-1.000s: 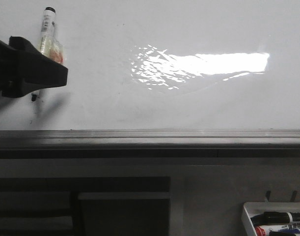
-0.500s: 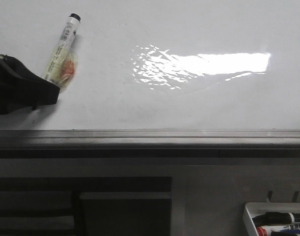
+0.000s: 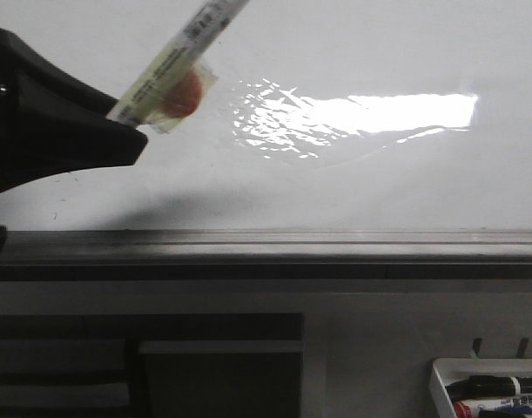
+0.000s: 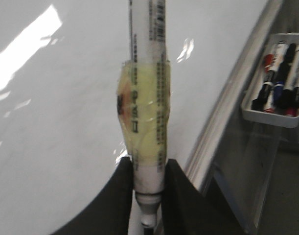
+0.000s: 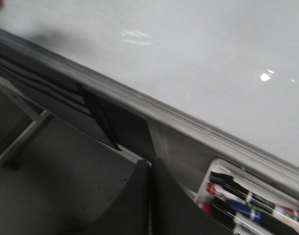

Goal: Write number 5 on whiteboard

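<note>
The marker is pinched at its tip end point(image 3: 123, 111) by my left gripper, so my right gripper should take hold of the marker's free upper end point(image 3: 212, 23) before writing the number 5 on the whiteboard.
My left gripper point(image 3: 117, 131) is shut on a white marker point(image 3: 174, 65) wrapped in yellowish tape with an orange patch. The marker slants up to the right in front of the whiteboard point(image 3: 353, 183). In the left wrist view the marker point(image 4: 145, 122) is pinched between the black fingers point(image 4: 122, 196), left gripper point(image 4: 148, 183), tip end toward the wrist. I cannot tell whether the tip touches the board. No number 5 shows on the whiteboard. My right gripper point(image 5: 150, 196) is shut and empty, low in front of the board's grey rail point(image 5: 139, 103).
The grey rail point(image 3: 292, 244) runs along the board's lower edge. A small white tray of markers point(image 3: 441, 383) hangs at the lower right, seen also in the left wrist view point(image 4: 266, 110) and the right wrist view point(image 5: 210, 178). A dark frame lies below the rail.
My left gripper has moved up and to the right, nearer the camera. The marker has tilted from nearly upright to a strong slant to the right.
</note>
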### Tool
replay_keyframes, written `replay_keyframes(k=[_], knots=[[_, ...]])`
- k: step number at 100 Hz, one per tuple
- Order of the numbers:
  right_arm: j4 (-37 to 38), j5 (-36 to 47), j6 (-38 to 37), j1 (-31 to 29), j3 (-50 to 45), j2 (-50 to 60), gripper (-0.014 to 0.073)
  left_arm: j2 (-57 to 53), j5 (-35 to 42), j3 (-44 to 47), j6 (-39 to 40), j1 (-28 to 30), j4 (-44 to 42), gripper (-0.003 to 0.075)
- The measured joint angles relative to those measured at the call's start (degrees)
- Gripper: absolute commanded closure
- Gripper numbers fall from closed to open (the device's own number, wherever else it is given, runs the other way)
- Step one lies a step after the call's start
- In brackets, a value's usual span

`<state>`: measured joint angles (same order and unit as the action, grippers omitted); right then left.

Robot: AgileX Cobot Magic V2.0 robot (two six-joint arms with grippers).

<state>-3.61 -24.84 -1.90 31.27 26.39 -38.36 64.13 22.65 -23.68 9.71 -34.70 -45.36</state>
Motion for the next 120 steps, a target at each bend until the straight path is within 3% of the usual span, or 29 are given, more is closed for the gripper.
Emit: replay_keyframes(k=[14, 32, 40, 93, 100, 109, 120], knots=[[0.0, 1.97, 0.03, 6.97, 4.73, -5.58, 0.062, 0.0, 4.82, 0.0, 0.0, -0.24, -6.02, 0.0741], [0.0, 2.81, 0.03, 13.38, 9.51, -11.77, 0.0326, 0.0, 5.71, 0.0, 0.0, -0.24, -7.73, 0.0741], [0.0, 4.04, 0.03, 15.23, 11.14, -14.01, 0.0278, 0.0, 5.71, 0.0, 0.0, -0.24, -8.01, 0.0741], [0.0, 11.87, 0.23, 17.6, 18.97, -23.78, 0.0292, 0.0, 6.65, 0.0, 0.0, -0.24, -11.35, 0.0741], [0.0, 11.87, 0.23, 17.84, 19.2, -24.78, 0.0402, 0.0, 6.75, 0.0, 0.0, -0.24, -11.44, 0.0741], [0.0, 11.87, 0.23, 17.98, 19.25, -25.36, 0.0666, 0.0, 6.87, 0.0, 0.0, -0.24, -11.48, 0.0741], [-0.39, 11.87, 0.06, 18.13, 19.35, -25.48, 0.0654, 0.0, 6.87, 0.0, 0.0, -0.24, -12.02, 0.074]])
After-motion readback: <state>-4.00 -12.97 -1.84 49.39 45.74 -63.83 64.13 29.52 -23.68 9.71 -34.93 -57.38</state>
